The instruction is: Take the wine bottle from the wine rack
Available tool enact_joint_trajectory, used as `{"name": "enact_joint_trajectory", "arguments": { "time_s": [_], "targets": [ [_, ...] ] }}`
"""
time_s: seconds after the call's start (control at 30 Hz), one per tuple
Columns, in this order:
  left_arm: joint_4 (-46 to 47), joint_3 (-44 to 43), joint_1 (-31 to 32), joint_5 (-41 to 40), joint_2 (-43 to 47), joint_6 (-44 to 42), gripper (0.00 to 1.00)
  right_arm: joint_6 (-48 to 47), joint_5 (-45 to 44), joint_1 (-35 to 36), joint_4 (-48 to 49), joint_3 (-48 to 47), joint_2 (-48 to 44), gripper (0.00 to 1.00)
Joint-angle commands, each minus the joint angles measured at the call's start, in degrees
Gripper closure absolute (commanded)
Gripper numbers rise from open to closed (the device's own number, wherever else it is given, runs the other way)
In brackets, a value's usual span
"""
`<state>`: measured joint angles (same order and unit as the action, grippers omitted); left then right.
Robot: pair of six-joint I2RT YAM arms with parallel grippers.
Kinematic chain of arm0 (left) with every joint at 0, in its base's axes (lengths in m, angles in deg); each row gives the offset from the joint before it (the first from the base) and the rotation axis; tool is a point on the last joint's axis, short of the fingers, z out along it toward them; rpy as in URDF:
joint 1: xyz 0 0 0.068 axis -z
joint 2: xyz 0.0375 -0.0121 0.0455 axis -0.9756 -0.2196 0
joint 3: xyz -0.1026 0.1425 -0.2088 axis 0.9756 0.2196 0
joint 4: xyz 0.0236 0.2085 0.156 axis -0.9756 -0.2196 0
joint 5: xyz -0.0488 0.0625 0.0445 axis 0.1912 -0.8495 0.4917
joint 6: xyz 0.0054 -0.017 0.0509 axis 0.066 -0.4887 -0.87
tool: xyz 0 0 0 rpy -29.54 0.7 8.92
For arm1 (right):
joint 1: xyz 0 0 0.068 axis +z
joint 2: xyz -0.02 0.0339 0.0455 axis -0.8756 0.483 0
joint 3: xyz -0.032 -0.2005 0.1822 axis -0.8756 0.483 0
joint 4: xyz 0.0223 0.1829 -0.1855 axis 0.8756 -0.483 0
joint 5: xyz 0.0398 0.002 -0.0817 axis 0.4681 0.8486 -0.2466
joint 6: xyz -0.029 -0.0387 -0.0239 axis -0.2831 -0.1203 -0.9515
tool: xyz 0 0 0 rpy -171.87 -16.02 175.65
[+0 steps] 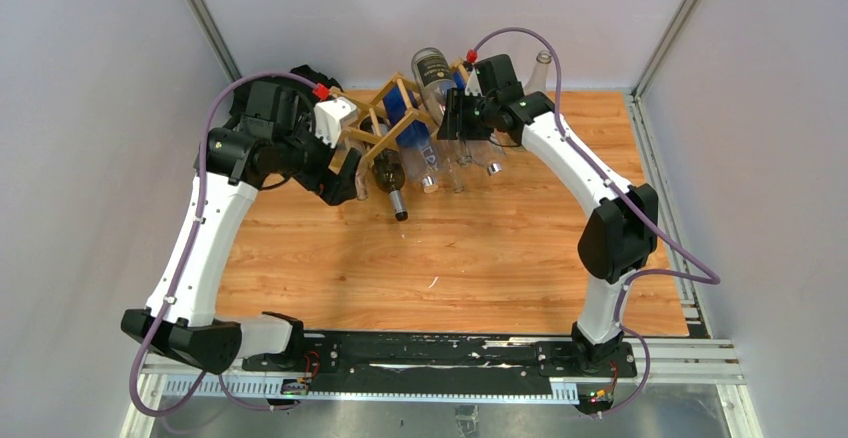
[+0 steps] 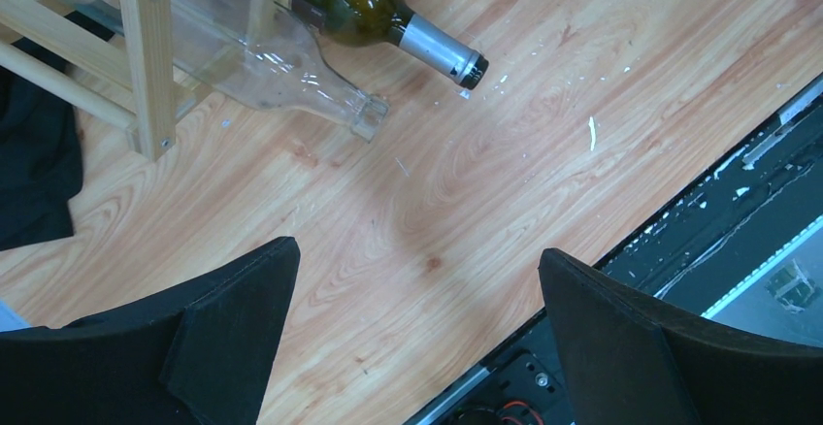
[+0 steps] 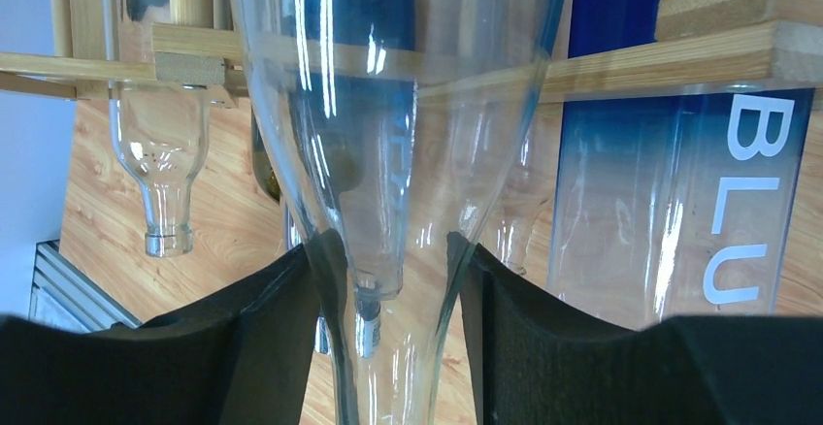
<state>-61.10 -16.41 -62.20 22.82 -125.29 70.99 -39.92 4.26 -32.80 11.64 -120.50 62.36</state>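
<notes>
Next, I take the bottle's base (image 1: 428,59) with my left gripper and turn the bottle upright, because the neck of the clear bottle (image 3: 390,294) in my right gripper slants down.
The light-wood lattice wine rack (image 1: 372,130) stands at the back middle of the table and holds several bottles. In the right wrist view my right gripper (image 3: 388,250) is shut on the tapering neck of a clear glass wine bottle (image 3: 388,105), and both pads touch the glass below a rack slat (image 3: 631,61). In the top view the right gripper (image 1: 452,126) is at the rack's right side. My left gripper (image 2: 417,255) is open and empty above bare table, near a rack leg (image 2: 146,56), at the rack's left front (image 1: 345,173).
A dark green bottle (image 2: 359,3) and a clear bottle (image 2: 281,76) poke forward out of the rack's low cells. A blue bottle (image 3: 679,173) sits right of the held one. A clear bottle (image 1: 541,68) stands at the back right. A black rail (image 2: 738,212) runs along the near edge.
</notes>
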Motion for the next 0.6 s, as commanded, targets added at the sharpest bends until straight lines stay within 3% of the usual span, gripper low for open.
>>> {"name": "enact_joint_trajectory", "arguments": {
  "time_s": [0.0,0.07,0.17,0.27,0.33,0.57],
  "targets": [
    [-0.65,0.44,-0.35,1.24,1.58,-0.47,0.0,1.87,3.37,0.21,0.16,-1.52,1.04,0.44],
    [-0.72,0.58,-0.34,1.35,1.93,-0.46,0.0,2.25,3.51,0.02,0.15,-1.42,0.99,0.38],
    [-0.68,0.66,-0.34,1.1,2.28,-0.84,0.0,2.24,3.47,-0.18,0.18,-0.73,0.45,0.22],
    [-0.65,0.65,-0.3,1.0,2.57,-1.04,0.0,2.14,2.85,-0.45,0.45,1.05,-0.8,0.17],
    [-0.66,0.67,-0.34,1.15,2.57,-1.09,0.0,1.95,2.82,-0.47,0.87,1.85,-1.37,0.19],
    [-0.65,0.93,-0.35,1.44,1.89,-1.75,0.0,3.05,5.09,-0.47,2.63,1.17,-0.96,0.43]
  ]
}}
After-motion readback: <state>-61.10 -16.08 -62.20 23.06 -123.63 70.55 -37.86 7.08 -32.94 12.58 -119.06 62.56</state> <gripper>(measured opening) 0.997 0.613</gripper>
